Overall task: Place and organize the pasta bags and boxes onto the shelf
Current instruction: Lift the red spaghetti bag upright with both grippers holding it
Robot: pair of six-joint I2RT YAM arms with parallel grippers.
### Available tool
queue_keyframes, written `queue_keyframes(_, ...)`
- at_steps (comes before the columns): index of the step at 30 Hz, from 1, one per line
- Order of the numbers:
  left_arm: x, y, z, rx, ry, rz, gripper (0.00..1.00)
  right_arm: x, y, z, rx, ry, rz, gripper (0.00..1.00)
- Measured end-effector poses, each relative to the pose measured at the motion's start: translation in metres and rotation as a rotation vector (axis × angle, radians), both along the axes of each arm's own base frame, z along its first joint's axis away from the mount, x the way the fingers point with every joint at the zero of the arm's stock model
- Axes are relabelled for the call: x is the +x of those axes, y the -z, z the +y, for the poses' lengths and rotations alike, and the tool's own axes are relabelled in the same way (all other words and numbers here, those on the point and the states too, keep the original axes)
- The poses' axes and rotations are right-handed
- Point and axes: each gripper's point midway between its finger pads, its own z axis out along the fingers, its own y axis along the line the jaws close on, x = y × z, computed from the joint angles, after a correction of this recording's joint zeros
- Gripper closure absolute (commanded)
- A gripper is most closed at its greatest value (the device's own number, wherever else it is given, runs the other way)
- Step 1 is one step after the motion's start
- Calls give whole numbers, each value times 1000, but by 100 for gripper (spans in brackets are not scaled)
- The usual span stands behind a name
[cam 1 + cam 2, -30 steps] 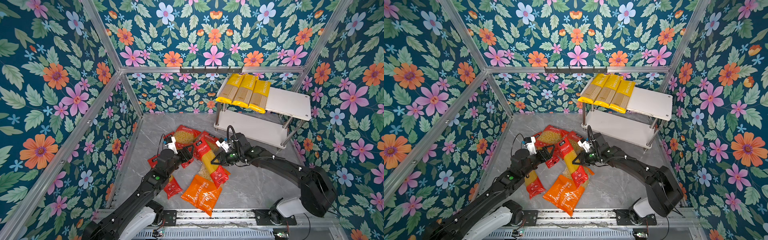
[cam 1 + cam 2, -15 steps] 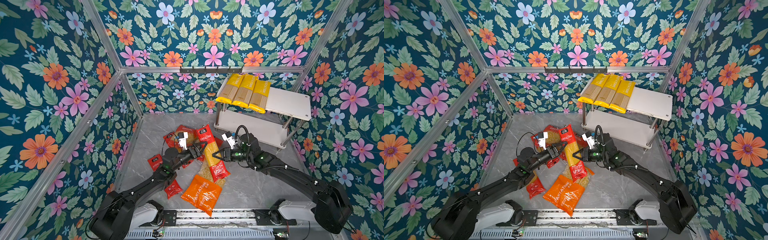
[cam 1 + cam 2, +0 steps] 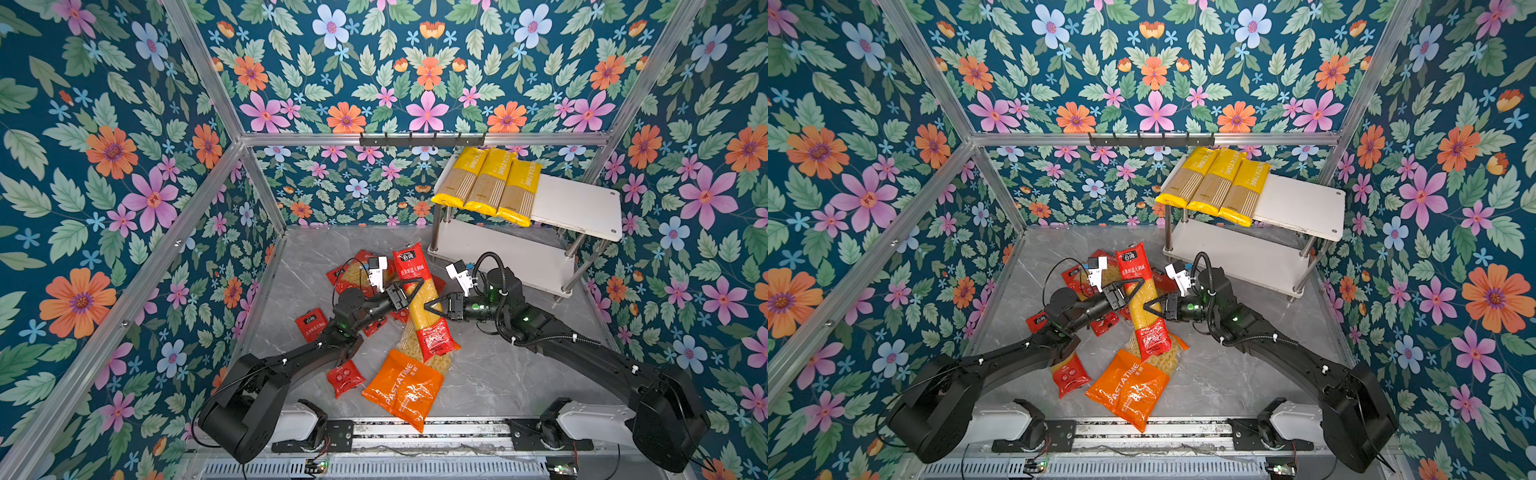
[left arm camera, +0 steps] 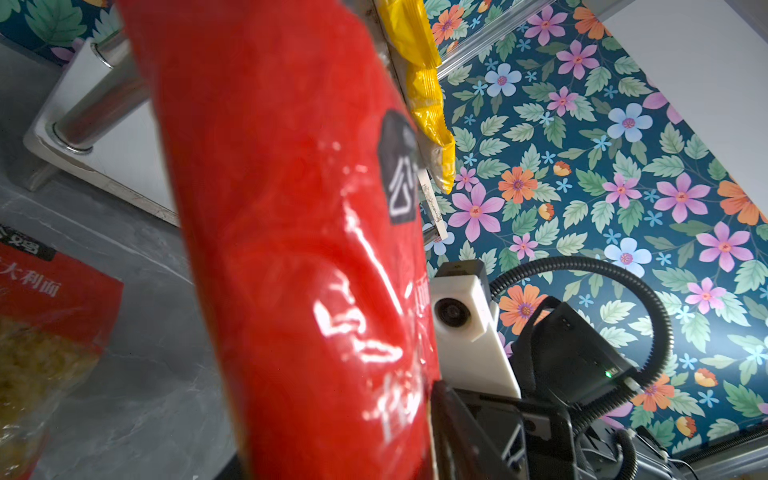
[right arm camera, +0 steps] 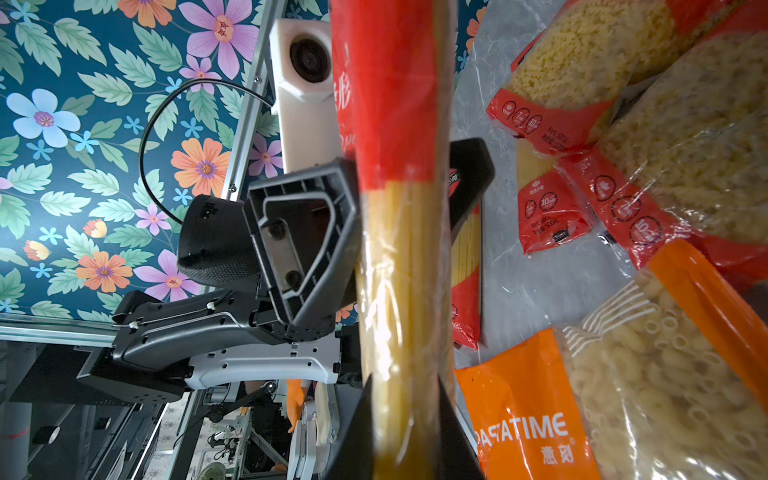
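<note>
I should shift my right gripper from the red spaghetti pack's clear middle, where it holds now, to the lower red end while my left gripper steadies the pack.
A long red spaghetti pack hangs lifted over the floor pile, held from the right. My left gripper is closing on its upper half, a finger to each side. My right gripper is shut on the clear middle part just below. Three yellow spaghetti packs lie side by side on the left of the shelf's upper board. An orange macaroni pack lies at the front.
Red macaroni packs and other red packs lie on the grey floor under and beside my left arm. The shelf's lower board is bare. A black hook rail runs along the back frame.
The right gripper has raised the red spaghetti pack off the pile. The left gripper swung in from the left and is closing its jaws around the pack's upper half.
</note>
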Motion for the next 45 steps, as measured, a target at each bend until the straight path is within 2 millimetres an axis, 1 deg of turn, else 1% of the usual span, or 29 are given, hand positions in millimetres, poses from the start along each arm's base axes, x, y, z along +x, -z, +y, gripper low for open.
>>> queue_keyframes(2,1,-2,-3,-6,8,2,64,1,0,-2,4,14,-7,88)
queue_keyframes(3,1,-5,-5,-14,13,2,68,1,1,-3,6,22,-14,84)
queue_keyframes(5,2,-8,-7,-23,22,4,73,2,2,-5,7,39,-24,76)
queue_keyframes(9,1,-15,-12,-26,50,-14,80,3,6,-12,16,81,-40,55)
queue_keyframes(10,1,-16,-14,-25,56,-13,81,2,6,-14,27,90,-55,52)
queue_keyframes(12,5,-19,-17,-23,58,-10,82,-2,7,-18,48,99,-83,49)
queue_keyframes(14,10,-24,-18,-26,48,-14,82,-7,14,-23,54,107,-92,47)
queue_keyframes(16,16,-33,-20,-32,37,-24,83,-12,20,-28,48,117,-90,46)
queue_keyframes(20,24,-52,-23,-40,24,-56,83,-18,17,-34,50,126,-129,45)
queue_keyframes(22,27,-59,-26,-44,24,-73,83,-21,17,-37,52,125,-134,47)
queue_keyframes(26,30,-63,-31,-47,30,-78,84,-22,21,-38,50,126,-131,51)
queue_keyframes(32,30,-70,-35,-49,34,-92,84,-16,16,-31,86,120,-137,59)
queue_keyframes(35,32,-71,-35,-47,26,-93,84,-12,15,-28,105,120,-130,63)
queue_keyframes(36,33,-70,-35,-46,23,-93,84,-11,15,-27,111,120,-130,65)
queue_keyframes(40,35,-68,-35,-45,10,-88,83,-10,11,-26,132,119,-133,83)
queue_keyframes(43,36,-70,-35,-53,7,-78,79,-12,6,-26,149,115,-153,89)
queue_keyframes(45,36,-71,-36,-55,10,-79,74,-13,4,-27,154,118,-158,94)
